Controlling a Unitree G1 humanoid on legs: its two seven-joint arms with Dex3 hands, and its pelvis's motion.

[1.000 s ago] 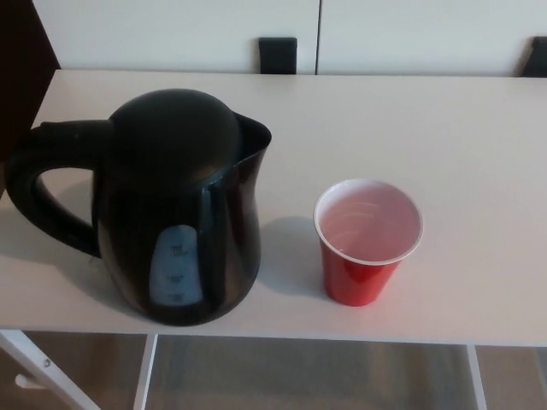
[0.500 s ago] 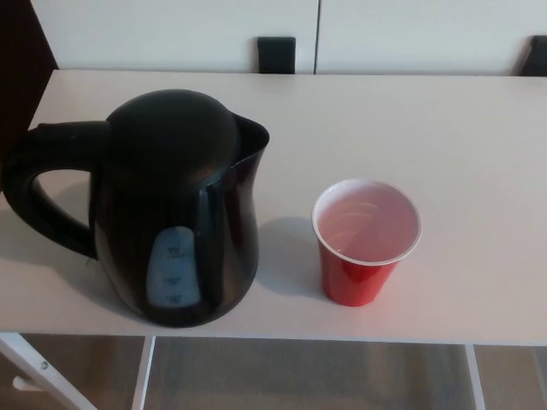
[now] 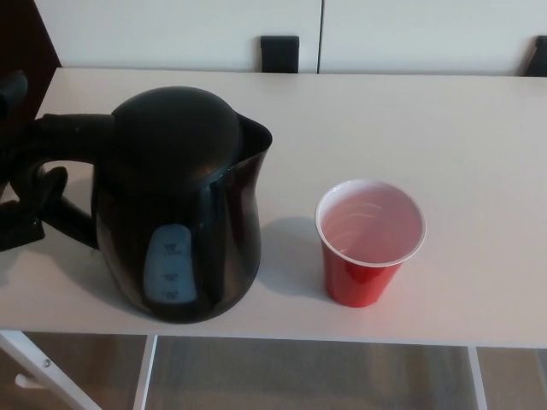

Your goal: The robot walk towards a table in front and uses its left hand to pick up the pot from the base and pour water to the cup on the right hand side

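Note:
The black electric kettle (image 3: 178, 205) will leave just empty table under it when I lift it, because the kettle's bottom edge (image 3: 184, 320) touches the white table directly.
A black electric kettle (image 3: 179, 205) stands upright at the table's front left, spout toward the right and handle (image 3: 64, 137) toward the left. Its base is hidden under it. A red plastic cup (image 3: 369, 243) with a white inside stands to its right, apart from it, and I cannot tell whether it holds anything. My left hand (image 3: 26, 209) comes in at the left edge, open, with one part inside the handle loop and another above the handle at the far left. My right hand does not show.
The white table (image 3: 444, 128) ends close below the kettle and cup, with white legs (image 3: 34, 367) under it. Two small dark tabs show at the far edge against a pale wall.
My left hand has come into view from the left and reached the kettle's handle. The kettle and cup stand as before; the view has shifted slightly.

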